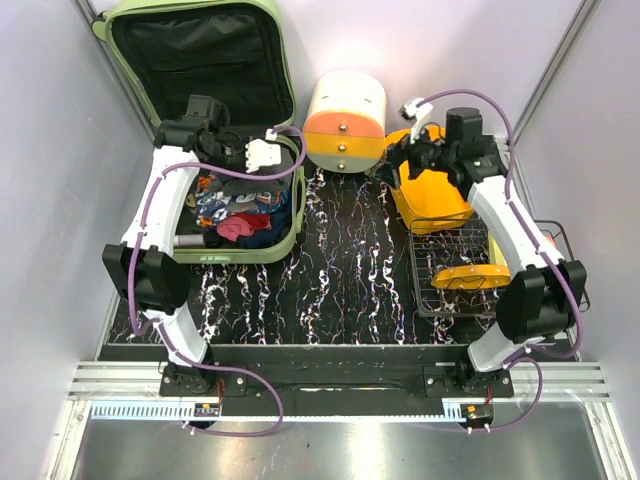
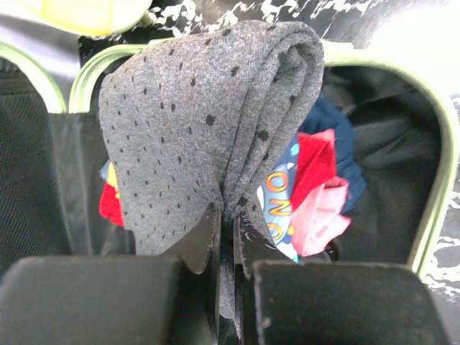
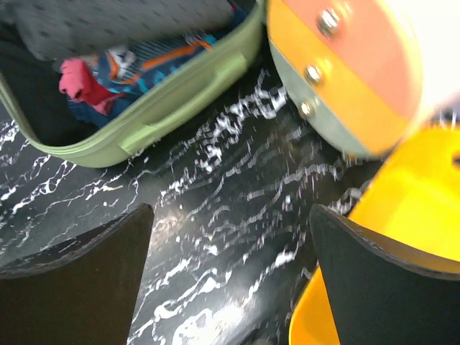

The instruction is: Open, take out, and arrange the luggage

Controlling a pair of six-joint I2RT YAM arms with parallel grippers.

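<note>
My right gripper should take the cloth's loose end [image 2: 215, 61], because my left gripper is pinching the folded grey cloth at one end [image 2: 233, 190] and the cloth's loose end is hanging at the luggage's rim.
The luggage [image 1: 245, 245] is a pale green hard-shell suitcase lying open at the back left, its black-lined lid [image 1: 190, 55] propped up. Red, pink and blue clothes [image 1: 240, 215] fill its base. My left gripper [image 1: 285, 160] hangs over the base near its right rim. In the left wrist view that gripper [image 2: 228, 223] is shut on a fold of grey dotted cloth [image 2: 208, 122], lifted above the pink and red clothes [image 2: 320, 215] and the green rim [image 2: 438, 187]. My right gripper [image 1: 388, 168] [image 3: 230, 223] is open and empty above the table, right of the luggage [image 3: 165, 108].
A cream-and-orange cylindrical drawer box [image 1: 345, 120] [image 3: 359, 79] stands at the back centre. Beside it is an orange bin [image 1: 435, 200] [image 3: 410, 194], under my right arm. A wire rack [image 1: 440, 265] holding an orange dish [image 1: 470, 277] sits at the right. The table [image 1: 340, 290] is black marbled.
</note>
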